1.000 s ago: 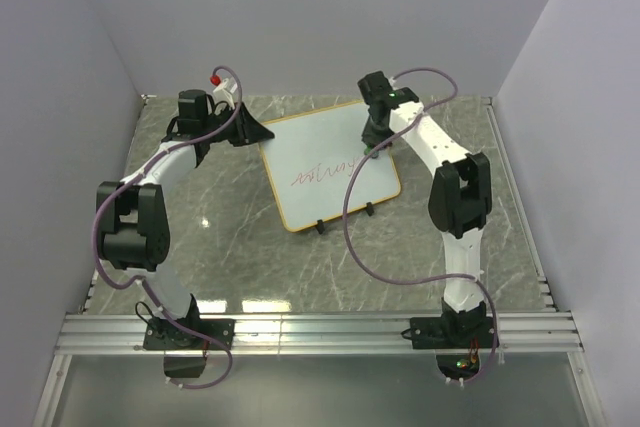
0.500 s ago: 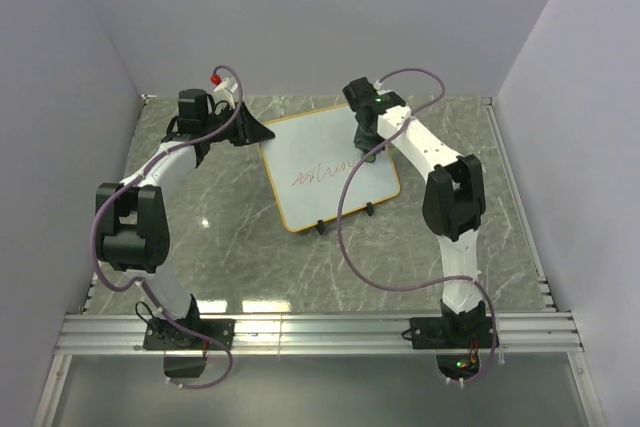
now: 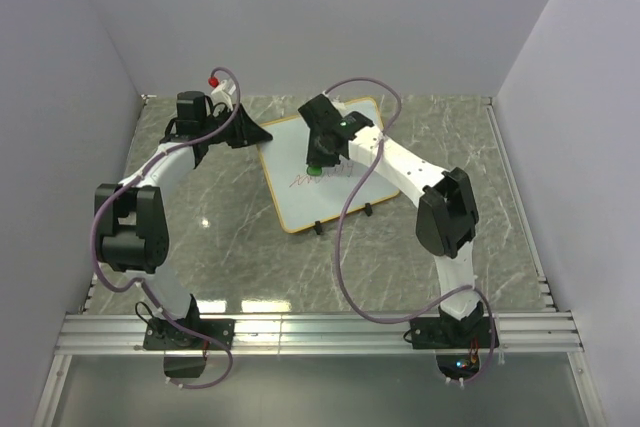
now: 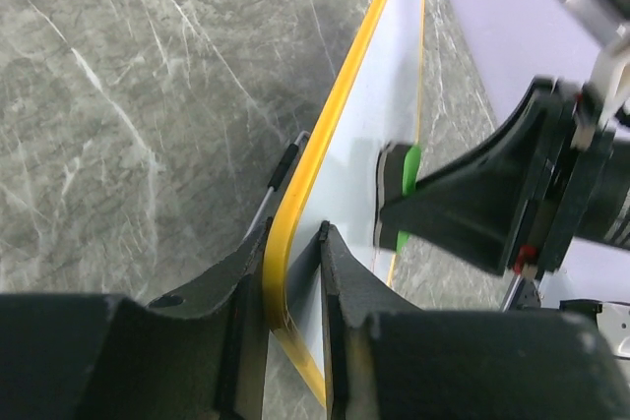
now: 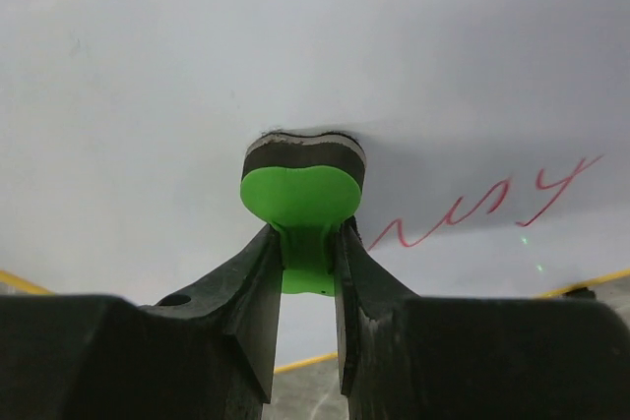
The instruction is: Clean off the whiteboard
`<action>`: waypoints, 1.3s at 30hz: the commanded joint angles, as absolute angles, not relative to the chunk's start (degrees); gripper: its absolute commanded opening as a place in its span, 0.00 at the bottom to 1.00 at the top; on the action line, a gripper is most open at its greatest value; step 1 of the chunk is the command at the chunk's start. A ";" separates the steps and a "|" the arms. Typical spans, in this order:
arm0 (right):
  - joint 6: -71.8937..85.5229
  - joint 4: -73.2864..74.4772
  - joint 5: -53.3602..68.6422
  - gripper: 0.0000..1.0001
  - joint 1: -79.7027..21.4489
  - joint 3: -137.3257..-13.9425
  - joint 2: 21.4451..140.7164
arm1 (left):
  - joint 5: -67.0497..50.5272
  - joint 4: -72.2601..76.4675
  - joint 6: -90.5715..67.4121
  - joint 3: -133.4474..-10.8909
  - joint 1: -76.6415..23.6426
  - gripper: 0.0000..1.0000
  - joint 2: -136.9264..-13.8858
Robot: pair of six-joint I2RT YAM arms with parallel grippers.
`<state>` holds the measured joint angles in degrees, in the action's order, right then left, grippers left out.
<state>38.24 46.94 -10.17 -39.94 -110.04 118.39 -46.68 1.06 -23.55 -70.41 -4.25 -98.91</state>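
The eraser's pad (image 5: 303, 151) is pressing on the whiteboard over the middle of the red scribble. Next, my right gripper sweeps back along the scribble and then down toward the whiteboard's black feet.
The whiteboard (image 3: 300, 187) lies tilted on the marble table, white with an orange rim and two black feet. A red scribble (image 5: 482, 206) remains on it, beside the eraser. My left gripper (image 4: 295, 243) is shut on the board's rim (image 4: 315, 164) at its far left corner. My right gripper (image 5: 305, 243) is shut on the green eraser (image 5: 301, 194), whose dark felt pad presses on the board's face. In the top view the eraser (image 3: 315, 170) sits over the middle of the scribble (image 3: 298, 182). In the left wrist view the eraser (image 4: 408, 179) shows past the rim.
The grey marble table (image 3: 230, 247) lies around the board. White walls enclose the back and sides. A metal rail (image 3: 320, 332) runs along the near edge by the arm bases.
My right gripper has moved left across the board with the eraser, from its right side to the scribble. Part of the red scribble is gone. The left arm has not moved.
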 commanded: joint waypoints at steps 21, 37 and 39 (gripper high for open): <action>39.64 36.30 -9.58 0.00 -27.94 -87.71 107.75 | -44.30 1.23 -19.25 -67.32 -7.03 0.00 -93.52; 37.53 36.38 -0.18 0.00 -44.21 -102.22 113.47 | -42.37 1.32 -19.16 -66.27 -7.21 0.00 -92.03; 37.70 36.47 -1.23 0.00 -43.86 -101.69 113.20 | -42.19 1.23 -18.98 -66.09 -7.21 0.00 -91.85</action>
<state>38.04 36.14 -0.45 -45.84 -100.64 112.79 -43.94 2.04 -23.18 -67.13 -6.13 -94.04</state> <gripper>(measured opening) 0.295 0.252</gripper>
